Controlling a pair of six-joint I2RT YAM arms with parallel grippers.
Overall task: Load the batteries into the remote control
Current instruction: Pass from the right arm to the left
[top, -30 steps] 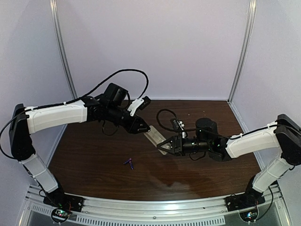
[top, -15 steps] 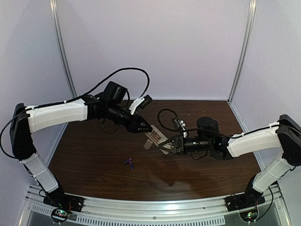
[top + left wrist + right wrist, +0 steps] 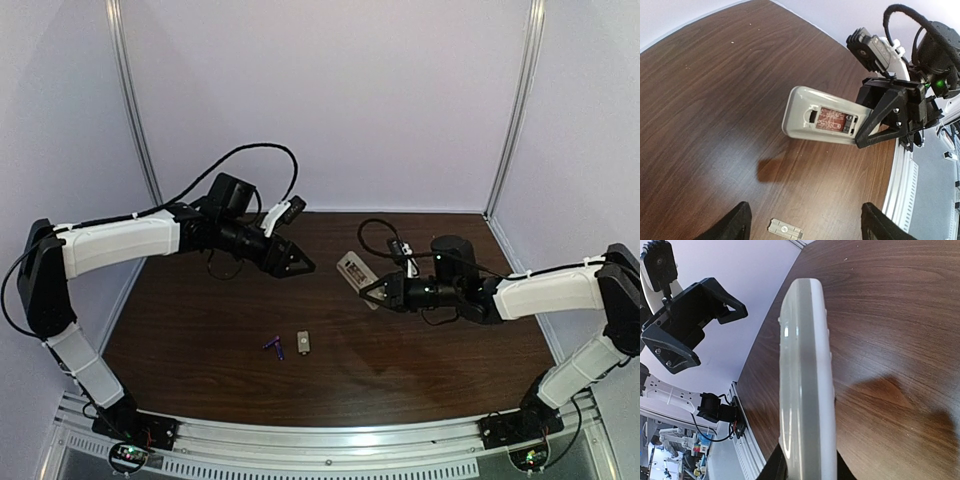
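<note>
My right gripper has the remote control (image 3: 358, 273) slanting away from the batteries, so my left gripper should hold its loose end (image 3: 347, 260) while my right gripper takes a new grip.
My right gripper (image 3: 373, 291) is shut on one end of the white remote control (image 3: 352, 269) and holds it above the table. In the left wrist view the remote control (image 3: 822, 117) shows its beige back with the battery recess uncovered. In the right wrist view the remote control (image 3: 805, 380) is edge-on between my fingers (image 3: 776, 466). The purple batteries (image 3: 275, 346) lie on the table near the front, left of centre. My left gripper (image 3: 296, 266) is open and holds nothing, a short way left of the remote. In its own view the left gripper (image 3: 805, 210) hangs above the table.
A small flat grey-white cover piece (image 3: 303, 343) lies on the dark wooden table (image 3: 200, 330), just right of the batteries. The same cover piece (image 3: 785, 230) shows between my left fingertips. Cables loop over both wrists. Pale walls close in the back and sides.
My left gripper opened and drew back to the left. The cover piece dropped onto the table beside the batteries. My right gripper carried the remote to the right and farther back.
</note>
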